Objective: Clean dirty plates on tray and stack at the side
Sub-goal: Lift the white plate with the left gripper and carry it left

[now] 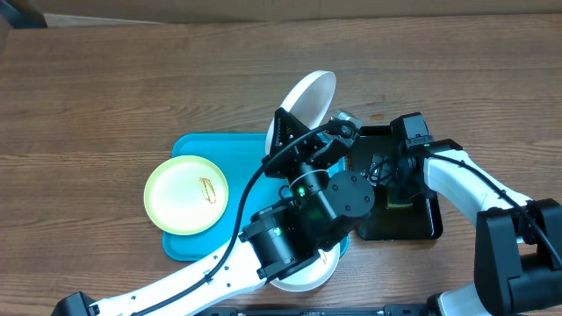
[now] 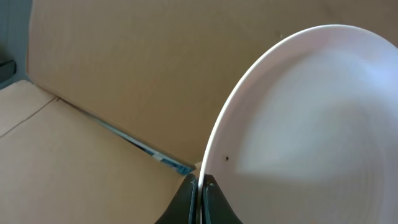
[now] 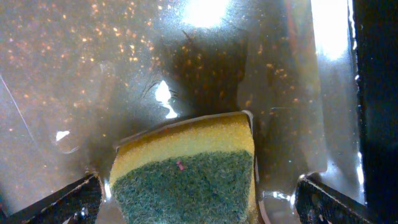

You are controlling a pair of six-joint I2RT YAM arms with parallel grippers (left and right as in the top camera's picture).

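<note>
The white plate's side [image 2: 311,124] is clear of smears, so my left gripper should keep moving the white plate to the open wood [image 1: 108,147] next to the yellow-green plate until the white plate lies flat.
My left gripper [image 2: 201,186] is shut on the rim of a white plate [image 2: 311,124], which it holds tilted up on edge above the turquoise tray [image 1: 202,142]. From overhead, this plate [image 1: 313,95] rises past the tray's far edge, with the left gripper [image 1: 297,123] at its lower rim. A pale yellow-green plate [image 1: 186,194] with a small orange smear lies flat on the tray's left end. Another white plate [image 1: 307,274] lies at the tray's near right corner, mostly hidden under my left arm. My right gripper [image 3: 199,196] stands open astride a yellow-and-green sponge [image 3: 186,168], its fingers apart from it.
A glossy black tray [image 1: 413,226], wet inside, sits to the right of the turquoise one, with my right gripper [image 1: 389,180] down in it. Bare wooden table [image 1: 105,88] lies to the left and beyond. The table's far edge runs along the top.
</note>
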